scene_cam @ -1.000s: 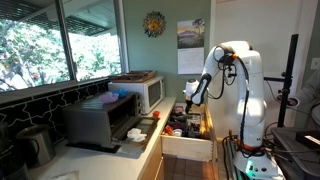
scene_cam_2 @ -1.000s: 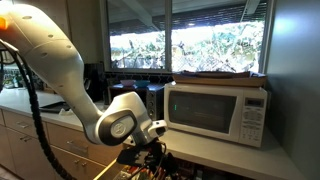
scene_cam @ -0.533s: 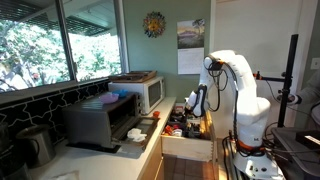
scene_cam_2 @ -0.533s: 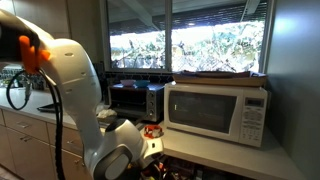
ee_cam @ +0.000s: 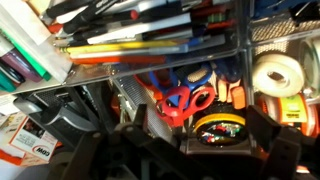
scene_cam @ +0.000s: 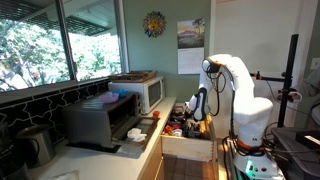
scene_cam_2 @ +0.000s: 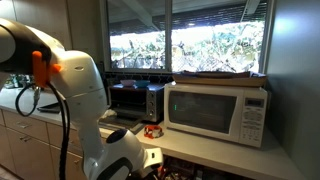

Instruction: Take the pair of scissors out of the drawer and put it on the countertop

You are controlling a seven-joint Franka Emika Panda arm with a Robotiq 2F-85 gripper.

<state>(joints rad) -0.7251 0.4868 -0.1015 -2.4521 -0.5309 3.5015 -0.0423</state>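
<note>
The yellow-rimmed tin (ee_cam: 220, 129) lies in the gripper's gap and the scissors are beyond it, so the robot should move over the red handles (ee_cam: 179, 101) before it goes down to grip them.
The drawer (scene_cam: 188, 148) stands pulled out below the countertop (scene_cam: 128, 152), full of utensils. In the wrist view the scissors (ee_cam: 186, 100) with red handles lie in a middle compartment of the drawer's organiser (ee_cam: 245, 60), next to blue-handled ones (ee_cam: 160, 88). My gripper (ee_cam: 207, 127) hangs low over the drawer with its fingers wide apart and nothing between them. The scissors' handles sit just beyond and left of the gap. A round yellow-rimmed tin (ee_cam: 221, 125) lies directly between the fingers. In an exterior view the gripper (scene_cam: 197, 112) is down at the drawer's contents.
A white microwave (scene_cam: 146, 92) and a toaster oven (scene_cam: 104, 120) stand on the countertop; the microwave also shows in an exterior view (scene_cam_2: 217, 110). Pens and pencils (ee_cam: 130, 40) fill the drawer's far compartments, and tape rolls (ee_cam: 277, 75) lie at the right.
The arm has folded down and lowered the gripper from above the drawer into it. In the exterior view with the microwave, the wrist has dropped toward the bottom edge.
</note>
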